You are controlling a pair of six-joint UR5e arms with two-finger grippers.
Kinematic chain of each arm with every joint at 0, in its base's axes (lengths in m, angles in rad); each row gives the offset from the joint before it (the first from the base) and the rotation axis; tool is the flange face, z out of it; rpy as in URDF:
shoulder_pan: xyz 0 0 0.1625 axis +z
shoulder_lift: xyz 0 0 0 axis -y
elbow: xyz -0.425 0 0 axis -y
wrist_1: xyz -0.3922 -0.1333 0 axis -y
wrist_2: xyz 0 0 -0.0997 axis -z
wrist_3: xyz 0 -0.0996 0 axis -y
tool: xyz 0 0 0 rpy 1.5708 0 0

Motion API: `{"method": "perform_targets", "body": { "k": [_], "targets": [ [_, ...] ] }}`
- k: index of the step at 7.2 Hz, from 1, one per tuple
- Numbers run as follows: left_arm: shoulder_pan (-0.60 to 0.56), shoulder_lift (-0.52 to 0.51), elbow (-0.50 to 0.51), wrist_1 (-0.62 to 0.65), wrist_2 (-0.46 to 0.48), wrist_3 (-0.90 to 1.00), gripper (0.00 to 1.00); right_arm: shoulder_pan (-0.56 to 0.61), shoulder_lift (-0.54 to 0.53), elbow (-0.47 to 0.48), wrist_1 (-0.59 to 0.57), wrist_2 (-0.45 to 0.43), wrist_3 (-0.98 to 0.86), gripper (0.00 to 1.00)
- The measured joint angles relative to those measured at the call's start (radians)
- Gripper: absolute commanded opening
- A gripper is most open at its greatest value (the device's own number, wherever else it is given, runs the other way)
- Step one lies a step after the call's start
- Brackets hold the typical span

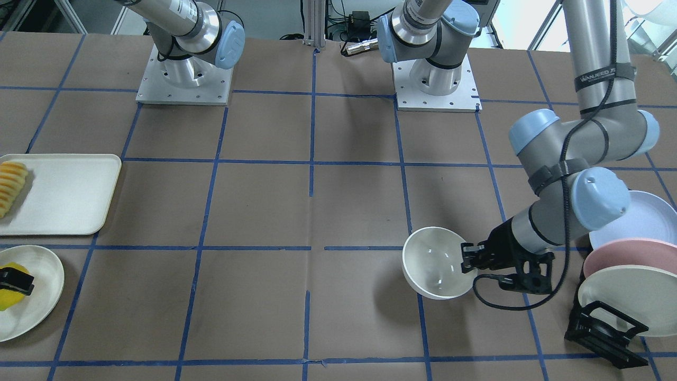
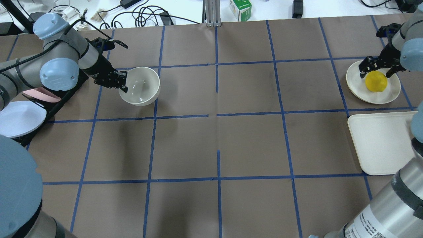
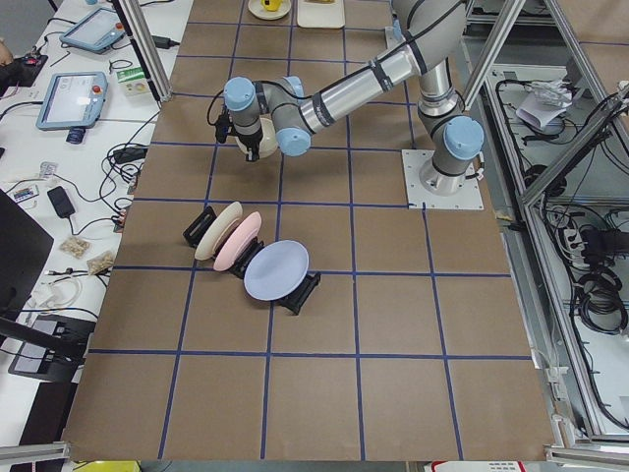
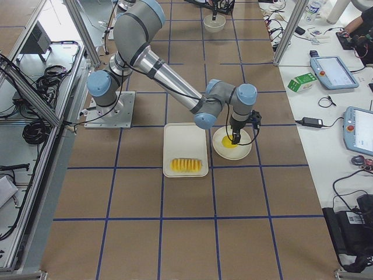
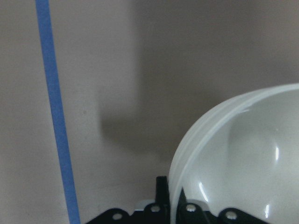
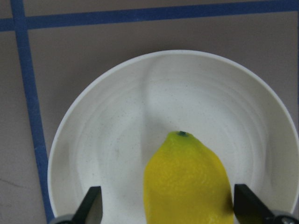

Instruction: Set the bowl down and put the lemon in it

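Next, my left gripper sets the bowl point(image 1: 434, 263) flat at the table's middle point(image 1: 312, 247) and backs away before the lemon comes, because the bowl is hanging tilted from it.
The off-white bowl point(image 1: 433, 262) hangs tilted off the table, casting a shadow on the paper. My left gripper point(image 1: 469, 257) is shut on its rim; it is the same in the overhead view, with the gripper point(image 2: 121, 81) on the bowl point(image 2: 140, 86). The left wrist view shows the bowl point(image 5: 243, 158) pinched at the fingers point(image 5: 161, 186). The yellow lemon point(image 2: 376, 81) lies on a flat off-white plate point(image 2: 355, 77). My right gripper point(image 2: 377, 67) is open, low over the lemon. In the right wrist view its fingers point(image 6: 91, 205) straddle the lemon point(image 6: 184, 182).
A cream tray point(image 1: 69, 196) with a row of sliced orange-yellow food point(image 1: 11, 185) lies beside the lemon's plate point(image 1: 39, 296). A black rack point(image 1: 603, 330) with blue, pink and cream plates stands close behind my left arm. Blue tape lines grid the brown table.
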State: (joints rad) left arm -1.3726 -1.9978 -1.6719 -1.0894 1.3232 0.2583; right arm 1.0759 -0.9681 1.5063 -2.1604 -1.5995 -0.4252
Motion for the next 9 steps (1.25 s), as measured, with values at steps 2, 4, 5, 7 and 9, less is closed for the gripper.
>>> {"method": "perform_targets", "body": {
  "k": [2,4,5,7,9],
  "targets": [
    [-0.171,0.003,-0.014,0.035,-0.024,-0.173,0.0,-0.001,0.013,0.002,-0.015,0.001,-0.003,0.94],
    [-0.302,-0.002,-0.051,0.148,-0.023,-0.351,0.0,-0.002,0.015,0.003,-0.016,0.006,-0.003,0.0],
    [-0.325,-0.011,-0.071,0.188,-0.015,-0.389,0.0,-0.002,0.014,0.001,-0.014,0.004,-0.002,0.0],
    [-0.344,-0.035,-0.097,0.229,0.024,-0.422,0.0,-0.006,0.004,-0.003,0.001,-0.006,0.0,0.0],
    [-0.373,-0.035,-0.102,0.238,0.037,-0.431,0.0,-0.011,-0.035,-0.005,0.065,-0.012,0.005,0.0]
  ]
}}
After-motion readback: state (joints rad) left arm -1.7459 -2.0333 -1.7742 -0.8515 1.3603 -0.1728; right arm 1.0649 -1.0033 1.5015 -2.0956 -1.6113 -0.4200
